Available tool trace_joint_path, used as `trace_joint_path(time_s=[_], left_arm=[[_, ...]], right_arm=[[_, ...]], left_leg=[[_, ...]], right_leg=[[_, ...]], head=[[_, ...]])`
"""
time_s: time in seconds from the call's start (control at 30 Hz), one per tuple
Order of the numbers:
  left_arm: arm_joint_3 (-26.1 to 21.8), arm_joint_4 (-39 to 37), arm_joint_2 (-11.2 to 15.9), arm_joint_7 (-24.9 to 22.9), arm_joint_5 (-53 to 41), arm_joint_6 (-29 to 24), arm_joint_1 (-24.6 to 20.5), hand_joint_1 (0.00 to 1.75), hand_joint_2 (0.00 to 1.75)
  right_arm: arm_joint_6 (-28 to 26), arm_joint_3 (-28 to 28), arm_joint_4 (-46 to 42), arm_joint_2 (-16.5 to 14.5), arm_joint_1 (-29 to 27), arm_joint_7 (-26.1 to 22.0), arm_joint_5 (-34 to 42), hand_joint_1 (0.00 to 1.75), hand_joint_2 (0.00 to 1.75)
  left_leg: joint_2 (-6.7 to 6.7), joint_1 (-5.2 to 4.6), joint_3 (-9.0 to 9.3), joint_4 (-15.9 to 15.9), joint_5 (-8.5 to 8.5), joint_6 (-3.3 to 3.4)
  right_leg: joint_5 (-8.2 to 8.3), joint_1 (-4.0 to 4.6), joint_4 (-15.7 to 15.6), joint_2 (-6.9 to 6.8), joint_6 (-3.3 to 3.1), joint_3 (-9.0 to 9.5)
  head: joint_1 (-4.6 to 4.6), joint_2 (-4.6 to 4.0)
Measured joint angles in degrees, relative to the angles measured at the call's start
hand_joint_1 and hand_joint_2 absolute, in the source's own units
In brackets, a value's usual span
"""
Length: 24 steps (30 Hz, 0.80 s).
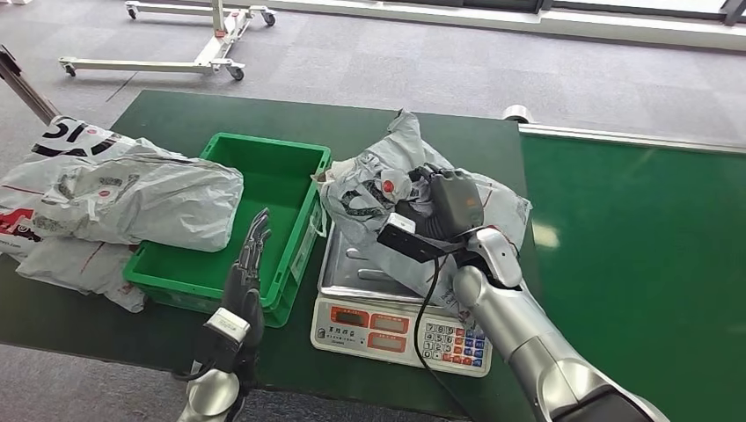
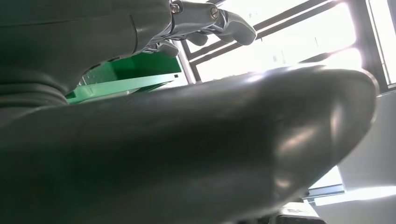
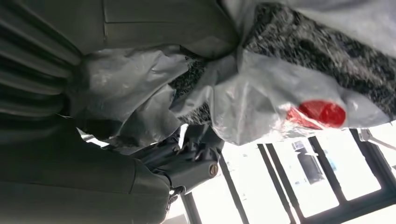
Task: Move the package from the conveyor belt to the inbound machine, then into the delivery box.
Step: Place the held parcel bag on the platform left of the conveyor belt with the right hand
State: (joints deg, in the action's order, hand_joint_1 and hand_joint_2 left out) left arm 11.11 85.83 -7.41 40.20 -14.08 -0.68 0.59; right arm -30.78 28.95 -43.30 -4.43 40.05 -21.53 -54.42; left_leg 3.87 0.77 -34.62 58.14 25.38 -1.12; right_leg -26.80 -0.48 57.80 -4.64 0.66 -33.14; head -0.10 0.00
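Note:
The grey plastic package (image 1: 505, 216) will bunch up at the red spot and trail its broad end when I carry it, because loose folds of the package crumple (image 1: 380, 188) around that spot.
A crumpled grey plastic package (image 1: 365, 180) with a red spot lies over the back of the scale (image 1: 400, 332), the inbound machine, whose steel platter shows in front of it. My right hand (image 1: 444, 207) grips the package from above; the right wrist view shows the bag (image 3: 280, 88) bunched against the hand (image 3: 191, 161). I cannot tell whether the package rests on the platter or hangs just above it. The green delivery box (image 1: 273, 176) stands left of the scale. My left hand (image 1: 246, 264) is open, fingers straight, at the box's front edge (image 2: 130, 74).
Several grey and white parcels (image 1: 114, 198) are piled at the left, one lapping over the box's left rim. The green conveyor belt (image 1: 633, 246) runs along the right. A wheeled metal frame (image 1: 211, 48) stands on the carpet beyond the table.

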Motion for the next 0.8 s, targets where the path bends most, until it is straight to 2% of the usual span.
trace_joint_path(time_s=[0.5, 0.8], left_arm=[[0.1, -0.4, 0.3, 0.0, 0.6, -0.3, 0.0, 0.00, 0.00], [0.5, -1.3, 0.7, 0.0, 1.4, -0.6, -0.8, 0.00, 0.00]], right_arm=[[-0.6, 0.0, -2.9, 1.9, -0.2, 0.1, 1.8, 0.00, 0.00], [-2.0, -1.7, -7.5, 4.9, -0.3, -0.5, 4.7, 0.00, 0.00]], left_leg=[[0.03, 0.00, 0.00, 0.0, 0.00, 0.00], [0.06, 0.00, 0.00, 0.0, 0.00, 0.00]], right_leg=[[0.00, 0.00, 0.0, 0.03, 0.00, -0.03], [0.03, 0.00, 0.0, 0.06, 0.01, -0.04]], head=[[0.01, 0.00], [0.01, -0.01]])
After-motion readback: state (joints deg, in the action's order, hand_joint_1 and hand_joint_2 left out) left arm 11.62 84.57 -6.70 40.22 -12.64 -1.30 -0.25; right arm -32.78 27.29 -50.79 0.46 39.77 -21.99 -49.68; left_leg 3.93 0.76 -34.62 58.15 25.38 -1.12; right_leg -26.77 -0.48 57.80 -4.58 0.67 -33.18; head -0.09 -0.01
